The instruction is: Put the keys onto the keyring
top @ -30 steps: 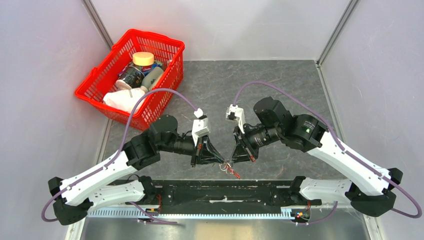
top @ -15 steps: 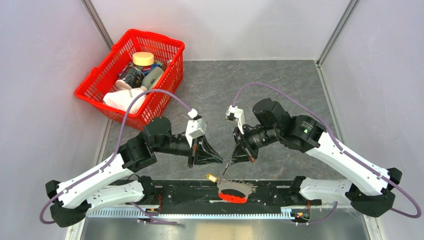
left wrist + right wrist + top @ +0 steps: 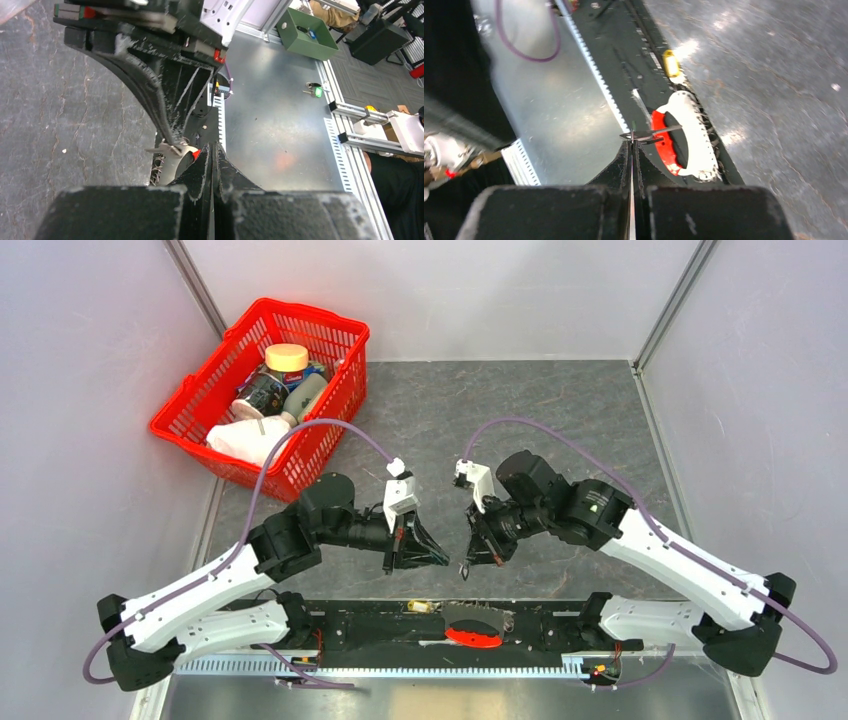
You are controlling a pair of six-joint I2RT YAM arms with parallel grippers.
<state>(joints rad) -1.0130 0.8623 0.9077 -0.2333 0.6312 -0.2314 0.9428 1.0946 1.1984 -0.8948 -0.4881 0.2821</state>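
The key (image 3: 464, 571) hangs clear of the robot's left gripper and the grey surface (image 3: 535, 565) is open, so the robot's right gripper keeps carrying the key there until it can let go of it.
My right gripper (image 3: 466, 570) (image 3: 631, 142) is shut on a tiny thin dark key (image 3: 649, 133), which sticks out sideways at its tips. The key looks silvery in the left wrist view (image 3: 167, 148). My left gripper (image 3: 446, 562) (image 3: 214, 145) is shut with nothing showing between its fingers, tip close to the right gripper's tip. The keyring (image 3: 473, 626) (image 3: 664, 142), pale and bright red with wire coils along its edge, lies below both grippers on the black base rail (image 3: 560, 615). A yellow key (image 3: 420, 606) (image 3: 670, 63) tag lies on the rail just left of it.
A red plastic basket (image 3: 300, 308) holding jars and a white cloth stands at the back left. Grey walls close in the left, right and back sides. The arm bases and a metal strip run along the near edge.
The keyring and the yellow key tag, held up between the two gripper tips a second ago, now lie on the base rail. The left gripper drew back left, then returned.
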